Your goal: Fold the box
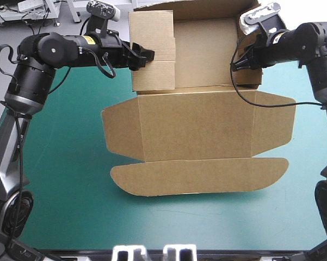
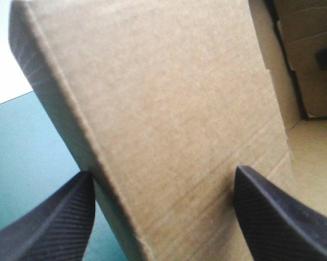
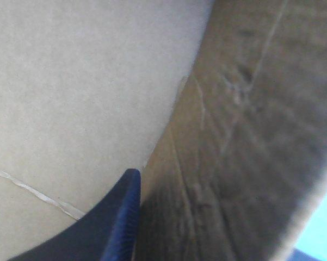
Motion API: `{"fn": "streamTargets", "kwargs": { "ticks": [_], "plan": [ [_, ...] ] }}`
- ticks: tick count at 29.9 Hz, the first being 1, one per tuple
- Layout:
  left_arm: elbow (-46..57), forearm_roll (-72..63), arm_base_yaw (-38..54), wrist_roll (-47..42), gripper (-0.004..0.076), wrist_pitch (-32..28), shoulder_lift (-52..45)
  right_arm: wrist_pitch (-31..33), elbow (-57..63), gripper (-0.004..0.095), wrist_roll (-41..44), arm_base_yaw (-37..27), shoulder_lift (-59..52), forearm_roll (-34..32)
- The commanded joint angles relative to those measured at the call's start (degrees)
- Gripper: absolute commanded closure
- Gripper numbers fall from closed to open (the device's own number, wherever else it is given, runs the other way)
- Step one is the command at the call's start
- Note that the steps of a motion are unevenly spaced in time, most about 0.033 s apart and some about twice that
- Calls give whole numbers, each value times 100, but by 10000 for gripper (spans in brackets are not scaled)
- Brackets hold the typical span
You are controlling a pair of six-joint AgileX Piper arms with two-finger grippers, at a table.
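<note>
I expect the lid (image 1: 196,126) to come along, still spread open, when I carry the tray, because a long crease (image 1: 198,91) joins the lid to the tray.
The brown box (image 1: 196,130) is held up above the table as an open tray at the far side, its lid (image 1: 198,176) and side flaps flat toward the near edge. My left gripper (image 1: 149,56) is at the tray's raised left wall (image 2: 168,109). It is open, one black finger on each side of that wall. My right gripper (image 1: 240,61) is at the tray's right wall (image 3: 245,136). One finger (image 3: 119,217) presses the wall's inner face, and only a sliver of the other shows behind the board, so it is shut on the wall.
Bare teal-green cover (image 1: 65,174) lies to the left of the box and along the near edge. The lid's rounded front flap (image 1: 152,182) reaches toward the near side. The right side flap (image 1: 275,122) spreads under my right arm.
</note>
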Motion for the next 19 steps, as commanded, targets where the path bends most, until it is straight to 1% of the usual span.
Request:
{"fn": "streamTargets", "kwargs": {
  "ticks": [1,4,8,10,12,17,19],
  "plan": [
    [-202,971,-360,-783,215,-549,-250,-488,-183,928,75,12,-246,411],
    [-202,1937,-655,-1491,241,-606,-250,-497,-183,928,75,12,-246,534],
    [-202,2892,-908,-2130,274,-618,-250,-497,-183,928,64,12,-246,664],
    [-202,3177,-934,-2353,306,-618,-250,-476,-183,928,64,12,-246,678],
    [-202,3330,-934,-2438,363,-618,-250,-419,-183,928,64,12,-246,678],
    [-202,3415,-934,-2438,577,-618,-250,-412,-183,928,79,12,-246,643],
    [-202,3415,-934,-2392,636,-594,-250,-412,-183,928,130,12,-246,595]
  ]
}}
